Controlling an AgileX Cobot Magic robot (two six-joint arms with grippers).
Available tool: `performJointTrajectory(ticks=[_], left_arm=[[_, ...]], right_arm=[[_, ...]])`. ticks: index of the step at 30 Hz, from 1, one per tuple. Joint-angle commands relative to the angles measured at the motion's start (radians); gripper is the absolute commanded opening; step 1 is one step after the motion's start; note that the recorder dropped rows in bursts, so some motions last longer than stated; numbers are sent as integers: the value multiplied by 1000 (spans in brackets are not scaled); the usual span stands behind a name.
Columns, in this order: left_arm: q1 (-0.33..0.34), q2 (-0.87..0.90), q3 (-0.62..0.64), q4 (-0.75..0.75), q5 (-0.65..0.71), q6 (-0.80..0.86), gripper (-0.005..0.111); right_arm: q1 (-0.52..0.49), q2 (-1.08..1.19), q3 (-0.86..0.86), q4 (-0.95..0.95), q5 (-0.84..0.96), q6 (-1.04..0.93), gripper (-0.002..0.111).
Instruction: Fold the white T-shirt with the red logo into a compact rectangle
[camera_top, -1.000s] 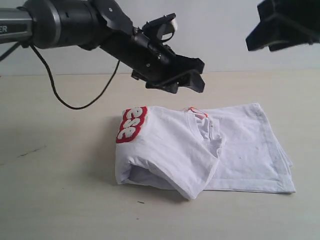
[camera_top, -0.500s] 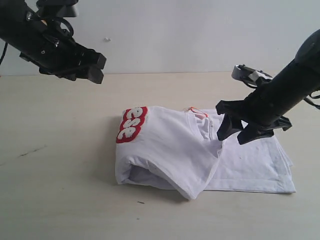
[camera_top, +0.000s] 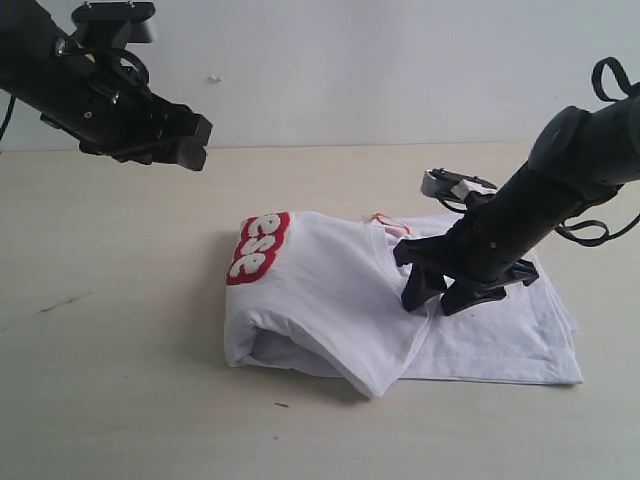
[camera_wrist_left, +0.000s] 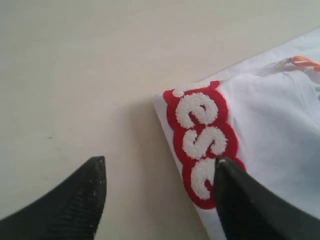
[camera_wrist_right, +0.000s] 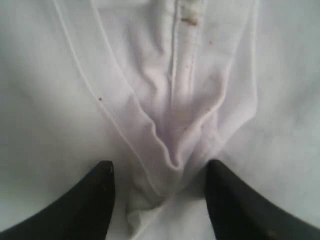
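Note:
The T-shirt's folded-over layer (camera_top: 408, 345) ends at a slant before the flat layer's outer edge. Next, my right gripper pinches the T-shirt's raised fold (camera_wrist_right: 166, 172), lifts and pulls it across.
The white T-shirt (camera_top: 330, 300) lies partly folded on the table, its left part doubled over into a thick bundle. The end of the red logo (camera_top: 252, 247) shows on the bundle's far left corner, also the red logo (camera_wrist_left: 200, 135) in the left wrist view. An orange neck tag (camera_top: 388, 222) peeks out at the collar. My right gripper (camera_top: 432, 297) is open, low on the shirt, its jaws straddling a raised fold of white cloth (camera_wrist_right: 172, 145). My left gripper (camera_top: 190, 145) hangs open high above the table's far left, holding nothing.
The beige table (camera_top: 120, 350) runs all round the shirt, with a dark scuff (camera_top: 60, 303) at the left. A pale wall stands behind. The flat single layer of the shirt (camera_top: 520, 335) spreads to the right.
My right gripper has come down and leftward onto the shirt's middle fold. The shirt bundle shifted slightly left. The left gripper, over the shirt a second ago, now holds still at far left.

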Motion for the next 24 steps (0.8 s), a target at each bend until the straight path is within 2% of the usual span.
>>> performJointTrajectory(ticks=[1,9,16,21,24], left_arm=[[2,-10,2,-4,-27,3,60],[2,-10,2,-4,-34,19,60],[2,-10,2,-4,-17,19,60],[2,-10,2,-1,12,19,60],[2,-10,2,-1,14,19,60]], right_arm=[[8,23,-6,39,-12,-45,54],[8,-14,-15,60,20,-58,54],[65,-14,-15,60,27,-74,54],[65,-14,-15,21,6,-55,54],[65,-14,-15,-17,-14,-27,47]])
